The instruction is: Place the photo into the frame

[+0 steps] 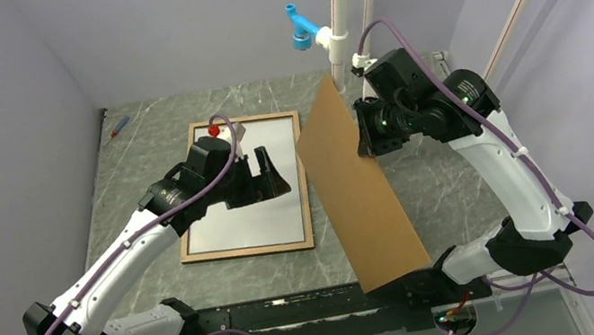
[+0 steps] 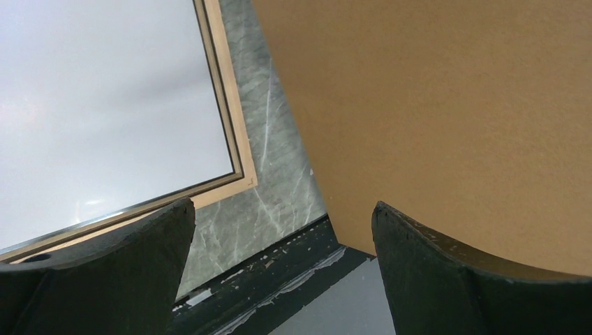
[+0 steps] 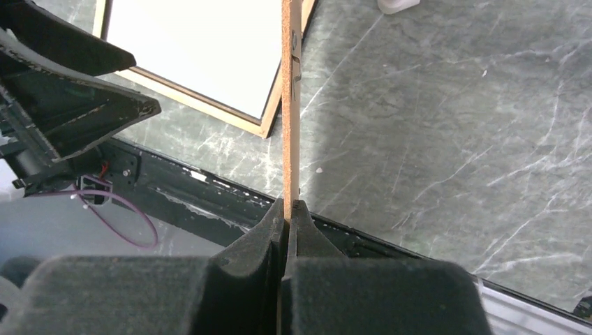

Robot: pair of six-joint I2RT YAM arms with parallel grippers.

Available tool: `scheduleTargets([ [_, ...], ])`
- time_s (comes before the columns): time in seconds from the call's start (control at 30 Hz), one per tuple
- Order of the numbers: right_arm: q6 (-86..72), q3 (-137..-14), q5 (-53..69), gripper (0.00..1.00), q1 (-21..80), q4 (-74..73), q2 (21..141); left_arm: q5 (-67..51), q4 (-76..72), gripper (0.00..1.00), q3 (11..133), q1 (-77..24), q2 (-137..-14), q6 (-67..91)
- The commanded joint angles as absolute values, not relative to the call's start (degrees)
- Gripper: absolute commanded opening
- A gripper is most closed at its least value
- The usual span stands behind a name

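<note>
I can see the backing board's lower edge (image 1: 330,217) along the frame (image 1: 306,207), so I should keep tilting the board's raised edge toward the frame with my right gripper until the board stands steeper, then let go.
The frame (image 1: 248,250) lies flat on the marble table, light wood face up. A plain white surface (image 1: 268,209) fills its opening; no printed picture shows, so I cannot tell whether it is the photo's reverse. My left gripper (image 1: 264,182) is open and empty, hovering over the frame's right half. Its wrist view shows the frame's corner (image 2: 223,105) and the gap between its fingers (image 2: 283,209). My right gripper (image 1: 363,134) is shut on the brown backing board (image 1: 361,193), held tilted above the table just right of the frame. The board shows edge-on (image 3: 290,105) in the closed jaws (image 3: 287,206).
A white pipe stand (image 1: 339,24) with blue and orange fittings rises at the back behind the board. A small red and blue tool (image 1: 119,126) lies at the back left. A black strip (image 1: 299,308) runs along the near edge. Grey walls close in on both sides.
</note>
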State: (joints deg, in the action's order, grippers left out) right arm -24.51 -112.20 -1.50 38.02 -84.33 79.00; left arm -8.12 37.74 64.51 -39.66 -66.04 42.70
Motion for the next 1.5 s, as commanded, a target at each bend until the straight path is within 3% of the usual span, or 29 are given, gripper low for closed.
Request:
scheduleTargets([
  [0.0, -23.3, -113.5, -1.6, 0.0, 38.1, -82.2, 79.1, -11.6, 33.9, 0.99, 64.1, -39.3, -65.1, 43.7],
  [0.5, -30.1, -107.1, -6.8, 0.0, 40.7, -76.7, 78.7, -18.8, 22.4, 0.98, 59.2, -39.4, -63.3, 50.0],
  [0.6, -32.3, -104.7, -7.2, 0.08, 41.8, -74.2, 78.2, -19.3, 21.5, 0.97, 58.7, -39.4, -62.9, 50.7],
  [0.77, -35.1, -102.7, -7.6, 0.31, 43.1, -71.3, 78.3, -20.4, 18.7, 0.97, 57.3, -39.4, -62.3, 52.3],
  [0.97, -36.8, -100.0, -1.8, 0.47, 43.4, -65.4, 76.0, -20.5, 20.3, 0.98, 58.3, -39.5, -62.3, 51.4],
  [1.47, -42.8, -87.7, 12.1, 0.59, 43.4, -49.9, 66.9, -22.3, 14.1, 0.99, 55.8, -39.4, -57.2, 54.4],
])
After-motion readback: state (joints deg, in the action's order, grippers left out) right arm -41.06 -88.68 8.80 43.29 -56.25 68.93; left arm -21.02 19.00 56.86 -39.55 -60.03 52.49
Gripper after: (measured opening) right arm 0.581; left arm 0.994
